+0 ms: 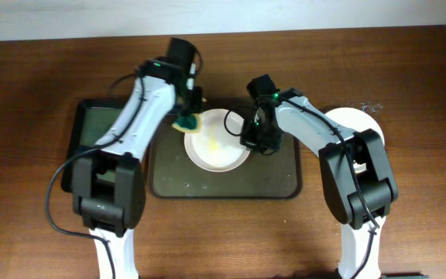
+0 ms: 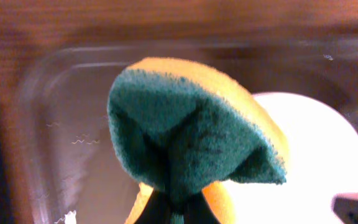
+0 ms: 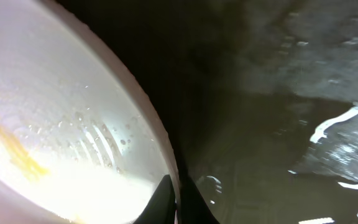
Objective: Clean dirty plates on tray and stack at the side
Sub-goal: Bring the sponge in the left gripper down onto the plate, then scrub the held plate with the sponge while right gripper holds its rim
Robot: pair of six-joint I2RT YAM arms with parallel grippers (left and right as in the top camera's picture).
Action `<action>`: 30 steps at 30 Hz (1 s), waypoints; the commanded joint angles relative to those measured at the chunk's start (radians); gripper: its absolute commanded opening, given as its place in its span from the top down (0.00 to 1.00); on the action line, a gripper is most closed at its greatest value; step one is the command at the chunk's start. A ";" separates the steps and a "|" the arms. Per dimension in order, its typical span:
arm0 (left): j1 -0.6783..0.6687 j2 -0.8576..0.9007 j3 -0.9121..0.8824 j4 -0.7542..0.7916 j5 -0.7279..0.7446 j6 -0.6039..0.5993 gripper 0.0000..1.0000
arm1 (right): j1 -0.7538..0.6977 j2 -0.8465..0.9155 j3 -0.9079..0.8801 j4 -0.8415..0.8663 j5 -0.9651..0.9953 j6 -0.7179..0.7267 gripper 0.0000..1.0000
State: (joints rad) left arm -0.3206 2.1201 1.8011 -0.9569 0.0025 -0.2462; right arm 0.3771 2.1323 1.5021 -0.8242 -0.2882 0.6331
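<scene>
The yellowish smear is still in the middle of the plate while the sponge hovers by the plate's left rim (image 1: 186,123). Next, my left gripper wipes the sponge back over the smear (image 1: 214,145) before stacking.
A white plate (image 1: 217,143) with a yellowish smear lies on the dark brown-grey tray (image 1: 277,182). My left gripper (image 1: 188,116) is shut on a green-yellow sponge (image 2: 194,134) and holds it at the plate's far left rim. My right gripper (image 1: 252,139) is shut on the plate's right rim (image 3: 166,155); the smear shows in the right wrist view (image 3: 17,152). A second white plate (image 1: 360,124) lies on the table at the right, partly behind my right arm. A third plate is not in view.
A smaller black tray (image 1: 91,128) sits left of the large tray, partly under my left arm. Both arm bases stand at the table's front edge. Brown wooden table (image 1: 29,93) surrounds the trays.
</scene>
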 commanded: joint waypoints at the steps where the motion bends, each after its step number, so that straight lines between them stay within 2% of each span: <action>1: -0.056 -0.003 -0.059 0.057 0.036 0.017 1.00 | 0.007 0.034 -0.042 0.012 -0.033 -0.069 0.96; 5: -0.084 -0.003 -0.114 0.098 0.036 0.016 1.00 | 0.007 0.034 -0.042 0.030 -0.094 -0.185 0.96; 13: -0.086 0.064 -0.155 0.121 0.036 0.016 1.00 | 0.005 0.034 -0.043 0.032 -0.070 -0.208 0.96; 17: -0.087 0.107 -0.159 0.038 0.066 0.024 1.00 | -0.013 0.034 -0.045 0.028 -0.071 -0.207 0.96; 19: -0.087 0.107 -0.163 0.004 0.201 0.206 1.00 | -0.028 0.034 -0.045 0.028 -0.071 -0.207 0.96; 21: -0.087 0.107 -0.163 -0.052 0.379 0.516 1.00 | -0.040 0.034 -0.045 0.028 -0.076 -0.207 0.96; 22: -0.089 0.107 -0.163 -0.082 0.410 0.635 1.00 | -0.045 0.034 -0.045 0.027 -0.080 -0.207 0.96; 23: -0.089 0.107 -0.163 -0.102 0.409 0.700 1.00 | -0.050 0.034 -0.045 0.027 -0.088 -0.208 0.96; 26: -0.089 0.107 -0.163 -0.113 0.343 0.822 1.00 | -0.086 0.034 -0.045 0.028 -0.159 -0.226 0.96; 28: -0.086 0.107 -0.163 -0.085 0.303 0.821 1.00 | -0.112 0.034 -0.045 0.028 -0.194 -0.237 0.96; 30: -0.081 0.107 -0.163 -0.036 0.295 0.767 1.00 | -0.139 0.034 -0.045 0.027 -0.208 -0.237 0.96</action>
State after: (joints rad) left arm -0.3954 2.1994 1.6600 -1.0245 0.3000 0.4416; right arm 0.2985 2.1403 1.4658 -0.8062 -0.4858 0.3889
